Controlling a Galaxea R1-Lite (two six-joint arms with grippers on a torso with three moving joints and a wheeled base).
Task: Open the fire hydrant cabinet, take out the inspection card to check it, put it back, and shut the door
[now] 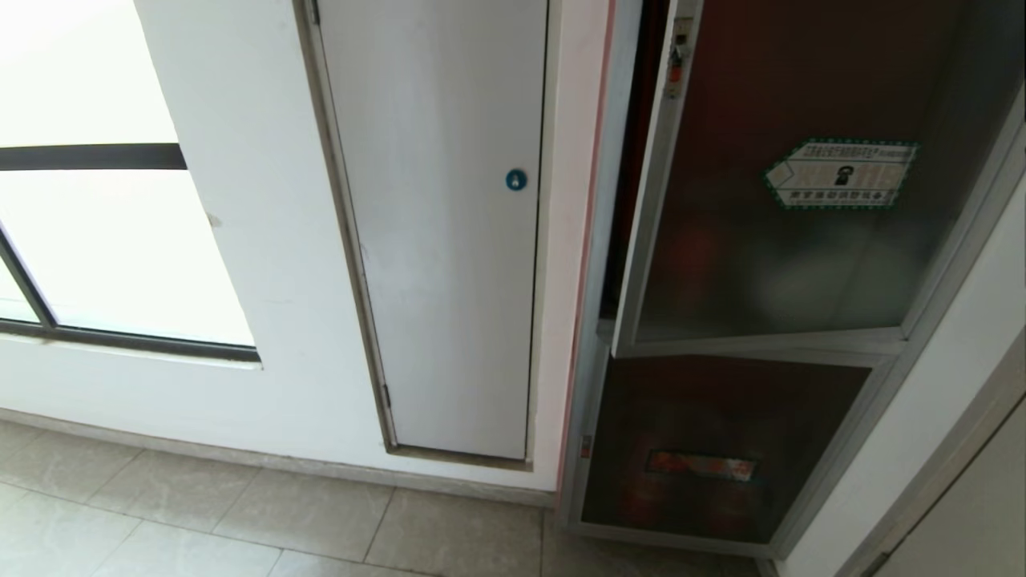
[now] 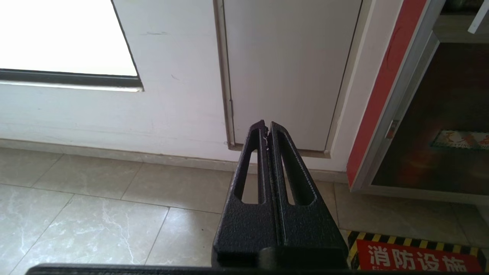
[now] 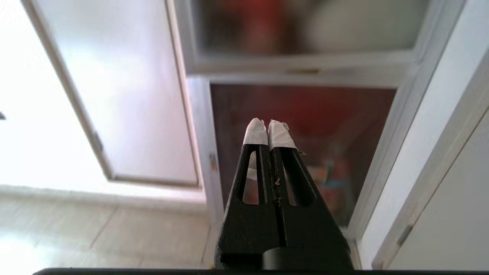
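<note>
The cabinet door [image 1: 769,250] stands only slightly ajar, beyond my right gripper's reach, so I should stop the arm and drive closer to the door's open edge [image 1: 654,192] first.
The fire hydrant cabinet [image 1: 583,401] stands at the right of the head view in its silver frame. Its door [image 1: 761,264], dark tinted glass with a green-bordered sticker [image 1: 842,174] and a small red latch [image 1: 676,70], stands slightly ajar at its left edge, and a dark red strip of interior shows in the gap. The inspection card is hidden. Neither arm shows in the head view. My right gripper [image 3: 267,124] is shut and empty, its white-taped tips pointing at the lower dark panel [image 3: 324,114] below the door [image 3: 305,34]. My left gripper [image 2: 267,126] is shut, held well above the floor.
A plain pale grey panel [image 1: 449,240] with a blue round lock [image 1: 516,179] sits left of the cabinet, and a bright window [image 1: 104,240] lies further left. A red floor marking [image 2: 416,254] with yellow-black edging lies before the cabinet. A white wall [image 1: 946,417] flanks its right side.
</note>
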